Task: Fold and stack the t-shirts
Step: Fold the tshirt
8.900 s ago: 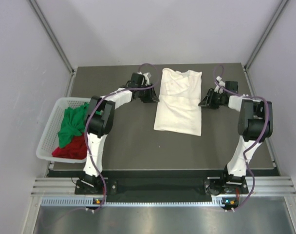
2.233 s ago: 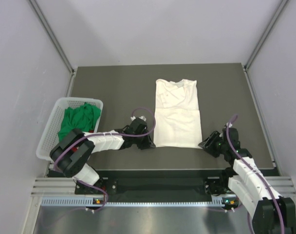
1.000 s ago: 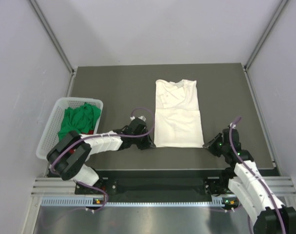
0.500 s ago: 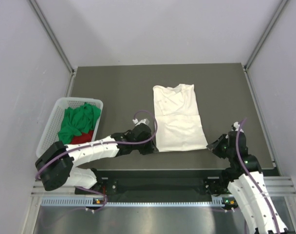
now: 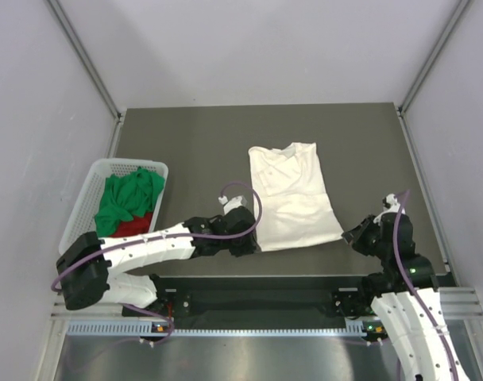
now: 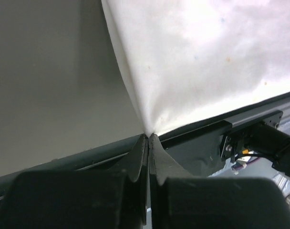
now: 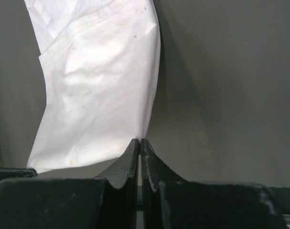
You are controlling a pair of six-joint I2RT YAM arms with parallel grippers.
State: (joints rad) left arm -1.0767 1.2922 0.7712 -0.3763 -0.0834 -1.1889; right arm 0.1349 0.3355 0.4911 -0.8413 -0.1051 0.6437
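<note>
The t-shirt's hem (image 5: 300, 247) stretches straight between my grippers. My left gripper should keep bringing the t-shirt's near corner to the t-shirt's far collar end (image 5: 283, 149) and let go there.
The cream-white t-shirt (image 5: 292, 194) lies folded lengthwise on the dark table, collar at the far end. My left gripper (image 5: 253, 244) is shut on its near left corner, which also shows in the left wrist view (image 6: 202, 62) with the gripper (image 6: 149, 137). My right gripper (image 5: 346, 235) is shut on its near right corner; the shirt (image 7: 97, 81) spreads away from the gripper (image 7: 140, 141) in the right wrist view. The hem is lifted and drawn toward the near edge. The green t-shirt (image 5: 124, 196) and red t-shirt (image 5: 129, 225) lie bunched in the basket.
A white plastic mesh basket (image 5: 81, 208) stands at the table's left side. The table's near edge (image 5: 305, 274) runs just below both grippers. Grey walls enclose the table on three sides.
Both grippers have pulled the near hem toward the front edge and slightly apart, dragging the shirt nearer. Much earlier both were at the shirt's sides, about halfway along.
</note>
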